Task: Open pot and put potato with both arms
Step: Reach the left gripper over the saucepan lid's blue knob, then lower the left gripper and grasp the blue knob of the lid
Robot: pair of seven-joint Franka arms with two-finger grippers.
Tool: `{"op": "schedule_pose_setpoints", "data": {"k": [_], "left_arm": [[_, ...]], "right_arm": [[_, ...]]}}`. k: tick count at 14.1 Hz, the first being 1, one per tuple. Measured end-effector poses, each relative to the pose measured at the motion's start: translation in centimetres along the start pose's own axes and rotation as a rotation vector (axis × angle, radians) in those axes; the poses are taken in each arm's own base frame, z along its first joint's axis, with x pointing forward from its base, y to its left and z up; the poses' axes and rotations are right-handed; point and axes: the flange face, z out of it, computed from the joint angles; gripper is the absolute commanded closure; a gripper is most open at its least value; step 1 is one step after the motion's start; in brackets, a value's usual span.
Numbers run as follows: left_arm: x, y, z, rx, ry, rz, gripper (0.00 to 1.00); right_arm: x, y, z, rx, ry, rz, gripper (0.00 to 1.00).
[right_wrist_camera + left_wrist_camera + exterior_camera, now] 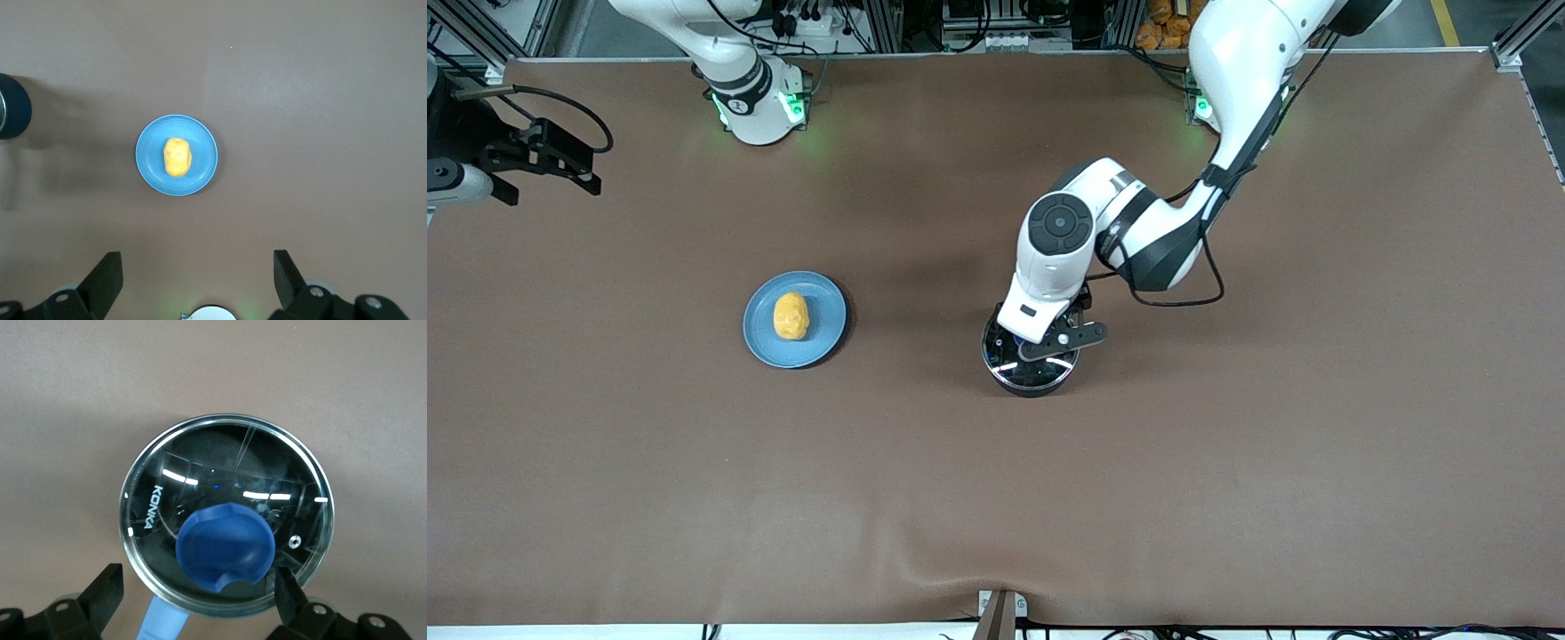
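The glass lid lets only plain black [217, 453] show through, so the robot should expect an empty pot [1031, 373] when it lifts the lid by the lid's blue knob.
The pot [1032, 380] stands mid-table with its glass lid [200, 463] on. The lid's blue knob [227, 547] and a bit of the blue handle [160, 623] show in the left wrist view. My left gripper [1049, 347] [198, 583] hangs open just over the lid, a finger at each side of the knob and touching nothing. The potato [791, 316] [177, 157] lies on a light-blue plate [823, 342] [200, 133] toward the right arm's end. My right gripper [197, 267] [550, 188] waits open and empty high over the table near the plate.
A brown cloth [1227, 462] covers the whole table. The left arm's elbow and forearm [1138, 231] hang over the table between its base and the pot. Both bases [760, 107] glow green at the table's edge farthest from the front camera.
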Motion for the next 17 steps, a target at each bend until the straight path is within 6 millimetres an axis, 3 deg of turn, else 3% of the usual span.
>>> {"op": "schedule_pose_setpoints", "data": {"k": [7,14,17], "left_arm": [[0.7,0.2,1.5,0.006,0.014,-0.013,0.0],[-0.1,1.0,3.1,0.026,0.047,-0.015,0.0],[0.1,0.9,3.1,0.026,0.049,-0.028,0.41]], "right_arm": [[0.0,0.0,0.0,0.008,0.0,0.001,0.0],[-0.1,0.0,0.1,0.009,-0.006,0.001,0.0],[-0.1,0.0,0.1,0.01,-0.008,0.001,0.0]]}}
